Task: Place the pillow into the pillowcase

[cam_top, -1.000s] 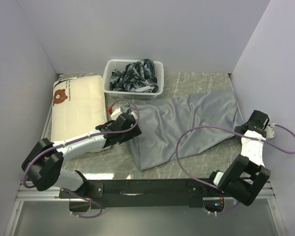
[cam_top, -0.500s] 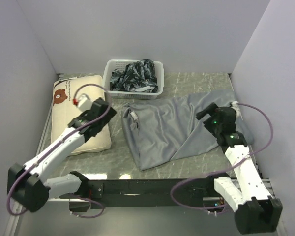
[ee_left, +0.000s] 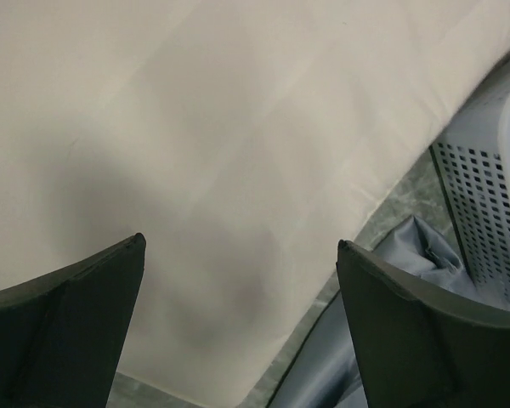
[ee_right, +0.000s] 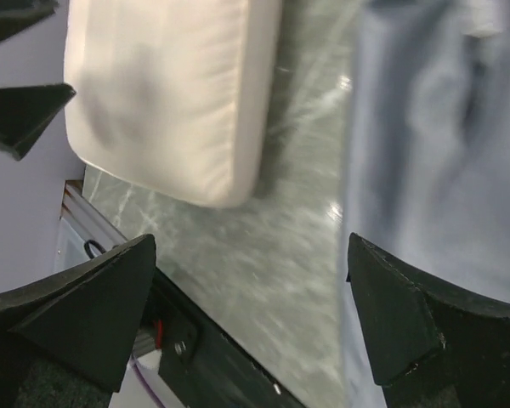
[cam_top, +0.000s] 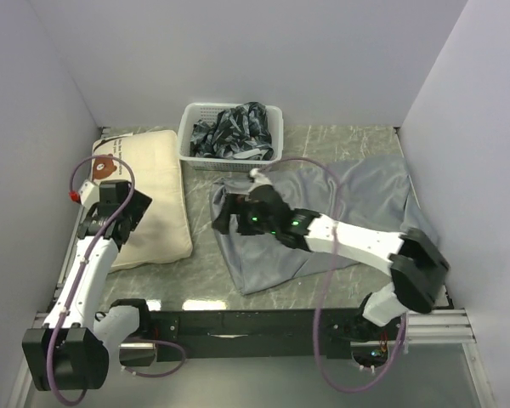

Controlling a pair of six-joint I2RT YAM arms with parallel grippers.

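My right gripper should first pull the pillow's near corner (cam_top: 184, 249) around toward the pillowcase, because the pillow's near end (cam_top: 149, 257) faces the base bar beside the pillowcase.
The cream pillow (cam_top: 157, 200) lies at the left of the table, its bear face (cam_top: 106, 166) at the far end. My left gripper (cam_top: 127, 208) hovers open over the pillow's left half; in the left wrist view the pillow (ee_left: 195, 127) fills the space beyond the open gripper (ee_left: 240, 246). The grey pillowcase (cam_top: 340, 204) lies spread flat across the middle and right. My right gripper (cam_top: 223, 217) is open above the pillowcase's left edge; its wrist view shows bare table between the pillow (ee_right: 170, 85) and the pillowcase (ee_right: 442, 153), under the gripper (ee_right: 251, 242), which holds nothing.
A white basket (cam_top: 189, 136) with dark patterned cloth stands at the back, between the pillow and the pillowcase; its wall (ee_left: 484, 187) shows in the left wrist view. Walls close in on the left, back and right. The black base rail (cam_top: 255, 323) runs along the near edge.
The left arm has swung from the pillowcase's left corner over to the pillow's left side. The right arm has swept from the pillowcase's right edge to its left edge, and its jaws have opened.
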